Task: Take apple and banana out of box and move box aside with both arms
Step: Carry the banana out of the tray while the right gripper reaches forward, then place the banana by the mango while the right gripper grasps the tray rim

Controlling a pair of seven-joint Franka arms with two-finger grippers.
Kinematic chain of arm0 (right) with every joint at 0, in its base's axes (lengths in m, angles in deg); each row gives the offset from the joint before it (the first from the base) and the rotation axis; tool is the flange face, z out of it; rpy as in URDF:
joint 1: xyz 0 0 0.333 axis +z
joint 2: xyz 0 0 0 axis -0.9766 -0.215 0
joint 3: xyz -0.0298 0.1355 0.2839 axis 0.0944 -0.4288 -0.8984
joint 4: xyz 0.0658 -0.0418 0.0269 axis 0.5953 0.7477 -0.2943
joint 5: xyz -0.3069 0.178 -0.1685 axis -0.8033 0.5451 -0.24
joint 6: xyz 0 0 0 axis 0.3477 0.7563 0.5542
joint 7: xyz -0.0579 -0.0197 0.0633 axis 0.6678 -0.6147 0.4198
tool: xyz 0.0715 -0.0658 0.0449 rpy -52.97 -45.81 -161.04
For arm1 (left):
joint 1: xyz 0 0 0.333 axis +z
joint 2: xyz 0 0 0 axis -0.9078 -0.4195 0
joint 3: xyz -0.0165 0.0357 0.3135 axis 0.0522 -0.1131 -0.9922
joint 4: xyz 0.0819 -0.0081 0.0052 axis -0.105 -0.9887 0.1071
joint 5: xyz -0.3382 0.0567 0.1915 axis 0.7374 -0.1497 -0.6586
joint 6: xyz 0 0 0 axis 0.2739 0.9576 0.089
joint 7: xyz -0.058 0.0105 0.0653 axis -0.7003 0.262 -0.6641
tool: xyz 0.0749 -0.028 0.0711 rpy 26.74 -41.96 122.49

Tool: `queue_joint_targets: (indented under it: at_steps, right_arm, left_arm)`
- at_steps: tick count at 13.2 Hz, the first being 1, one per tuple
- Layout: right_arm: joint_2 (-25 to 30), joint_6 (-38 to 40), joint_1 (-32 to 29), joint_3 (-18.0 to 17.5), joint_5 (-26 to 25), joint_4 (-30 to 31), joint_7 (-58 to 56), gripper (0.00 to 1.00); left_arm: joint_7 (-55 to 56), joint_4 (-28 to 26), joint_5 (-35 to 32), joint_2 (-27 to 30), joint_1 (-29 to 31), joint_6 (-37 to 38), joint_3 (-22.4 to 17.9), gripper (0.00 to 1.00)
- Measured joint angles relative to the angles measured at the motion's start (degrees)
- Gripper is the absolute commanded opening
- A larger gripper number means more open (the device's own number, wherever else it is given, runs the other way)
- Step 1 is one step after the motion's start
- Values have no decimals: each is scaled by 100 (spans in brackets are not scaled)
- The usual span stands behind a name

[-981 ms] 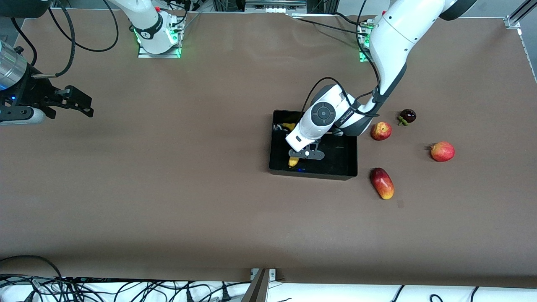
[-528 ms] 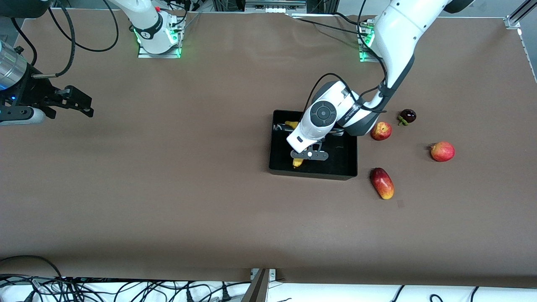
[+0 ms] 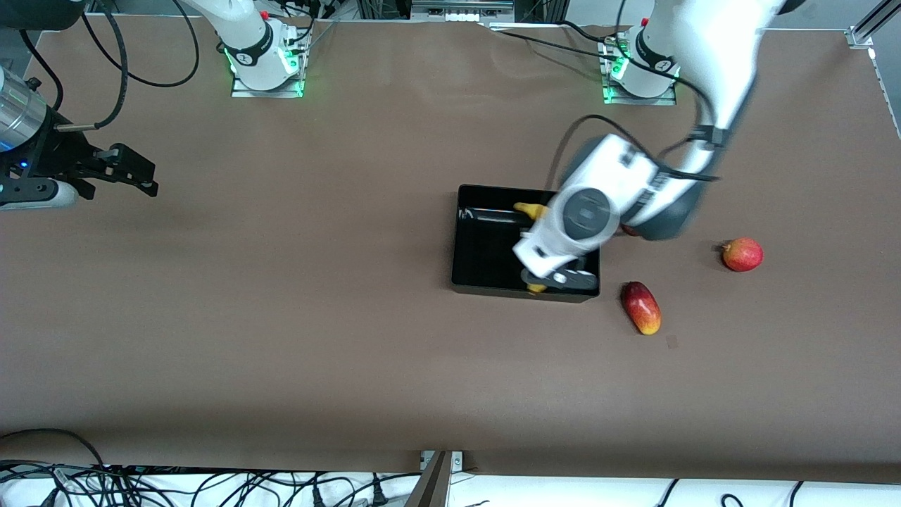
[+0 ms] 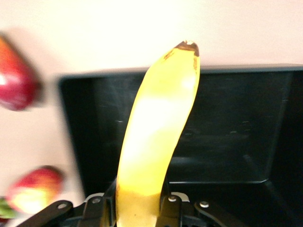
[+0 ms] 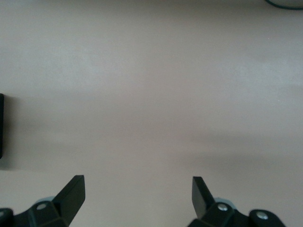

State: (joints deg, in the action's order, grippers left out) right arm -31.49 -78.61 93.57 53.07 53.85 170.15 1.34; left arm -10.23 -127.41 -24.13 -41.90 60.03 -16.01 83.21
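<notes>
My gripper will carry the black box, and I expect it to be empty, because the black box's dark bottom shows clearly below the raised yellow banana.
My left gripper is shut on the yellow banana and holds it in the air over the end of the black box toward the left arm. In the left wrist view the banana runs up from between the jaws, with the box below it and the apple, red with pale patches, blurred on the table beside the box. The left arm hides the apple in the front view. My right gripper waits open and empty at the right arm's end of the table, its fingers wide apart over bare table.
An oblong red-yellow mango lies beside the box's corner nearest the front camera. A round red fruit with a small tip lies farther toward the left arm's end. Cables run along the table's front edge.
The left arm has lifted and swung the banana from the middle of the box toward the left arm's end. It now covers the apple and a dark fruit. The right arm has not moved.
</notes>
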Motion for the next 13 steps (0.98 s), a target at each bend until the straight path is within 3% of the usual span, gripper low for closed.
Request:
queue_joint_targets:
  at_steps: [4, 7, 9, 13]
  right_arm:
    - [-148, -35, 172, -83, 0, 9, -3, 100]
    - [-499, 315, 379, -128, 5, 101, -30, 100]
    - [-722, 236, 533, -318, 85, 99, -52, 100]
    - [-1206, -622, 1172, -507, 912, 108, 1079, 100]
  left_arm:
    - [-1663, 33, -427, 4, 1164, 380, -39, 0]
    - [-2089, -215, -1069, -123, 1782, 268, -49, 0]
    - [-2219, -533, -1198, -257, 2116, -354, -53, 0]
    - [-2798, -1095, -1226, -582, 2666, -1665, -60, 3]
